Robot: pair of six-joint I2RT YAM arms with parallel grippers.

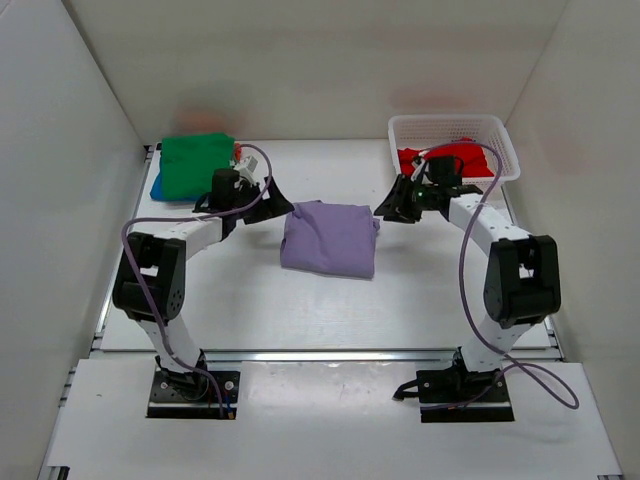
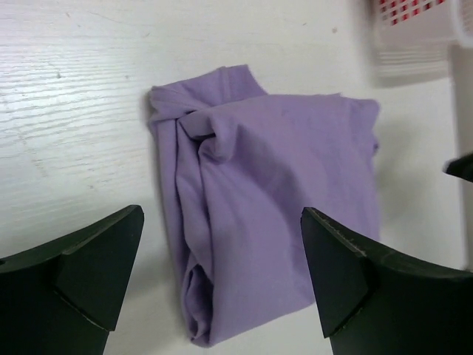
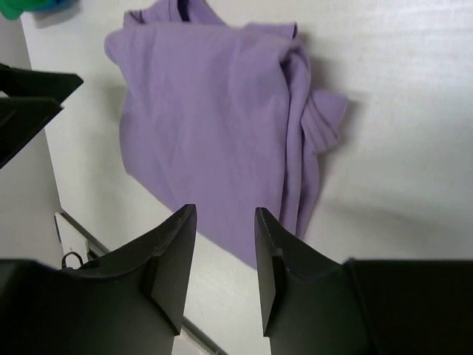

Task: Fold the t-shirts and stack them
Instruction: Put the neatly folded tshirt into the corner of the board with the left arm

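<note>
The green t-shirt's stack [image 1: 193, 167] is far across from my right gripper. My left gripper alone should therefore grab the lavender t-shirt's near edge [image 1: 289, 236] and carry the lavender t-shirt there.
A folded lavender t-shirt [image 1: 328, 238] lies flat at the table's middle; it also shows in the left wrist view [image 2: 273, 192] and the right wrist view [image 3: 214, 126]. My left gripper [image 1: 278, 205] [image 2: 222, 251] hovers at its left edge, jaws wide open and empty. My right gripper [image 1: 392, 208] [image 3: 225, 222] hovers at its right edge, jaws partly open and empty. A folded green t-shirt [image 1: 197, 163] lies on a blue t-shirt [image 1: 158, 187] at the back left. A red t-shirt [image 1: 440, 160] sits in the basket. The orange t-shirt is not clearly in view.
A white mesh basket [image 1: 500, 140] stands at the back right, close behind the right arm; its corner shows in the left wrist view [image 2: 410, 52]. White walls enclose the table on three sides. The left gripper's fingers [image 3: 29, 89] show in the right wrist view.
</note>
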